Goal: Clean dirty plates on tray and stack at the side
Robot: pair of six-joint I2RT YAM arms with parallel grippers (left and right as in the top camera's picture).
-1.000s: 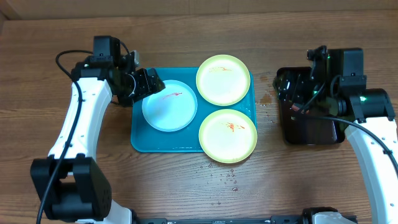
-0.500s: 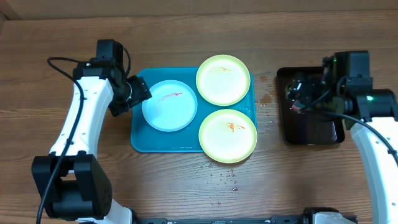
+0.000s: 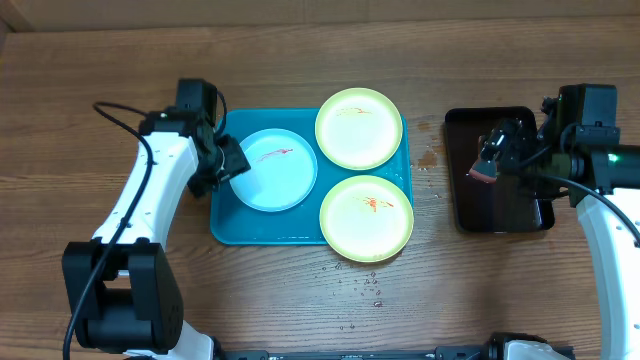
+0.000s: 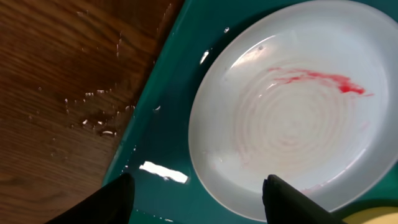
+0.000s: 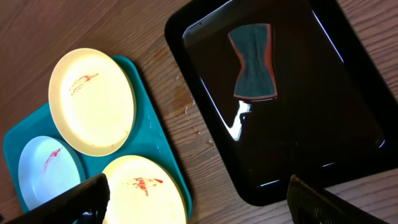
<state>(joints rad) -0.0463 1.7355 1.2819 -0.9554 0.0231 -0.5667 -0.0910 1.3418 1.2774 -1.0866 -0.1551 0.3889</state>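
Observation:
With a red smear across the pale plate (image 3: 275, 154), my right gripper next fetches the dark sponge (image 5: 255, 62) and wipes while my left gripper steadies the plate's rim before stacking.
The turquoise tray (image 3: 228, 228) holds three plates. The pale blue-white plate (image 3: 275, 172) with a red smear lies at its left. One yellow-green plate (image 3: 359, 128) is at the top right and another (image 3: 366, 218) at the bottom right, both smeared. My left gripper (image 3: 231, 163) is open at the pale plate's left rim. In the left wrist view its fingers (image 4: 200, 190) straddle the plate's (image 4: 292, 124) edge over the tray (image 4: 171, 146). My right gripper (image 3: 498, 150) is open and empty above the black tray. The right wrist view shows its fingers (image 5: 198, 198) wide apart.
A narrow black tray (image 3: 520, 215) stands at the right and also shows in the right wrist view (image 5: 323, 124). A dark sponge with red edges (image 5: 254, 60) lies in it. Water drops (image 3: 362, 288) spot the wood in front of the turquoise tray.
My left gripper has moved down and in to the pale plate's left rim. My right gripper has moved right over the black tray, and the sponge still lies in it.

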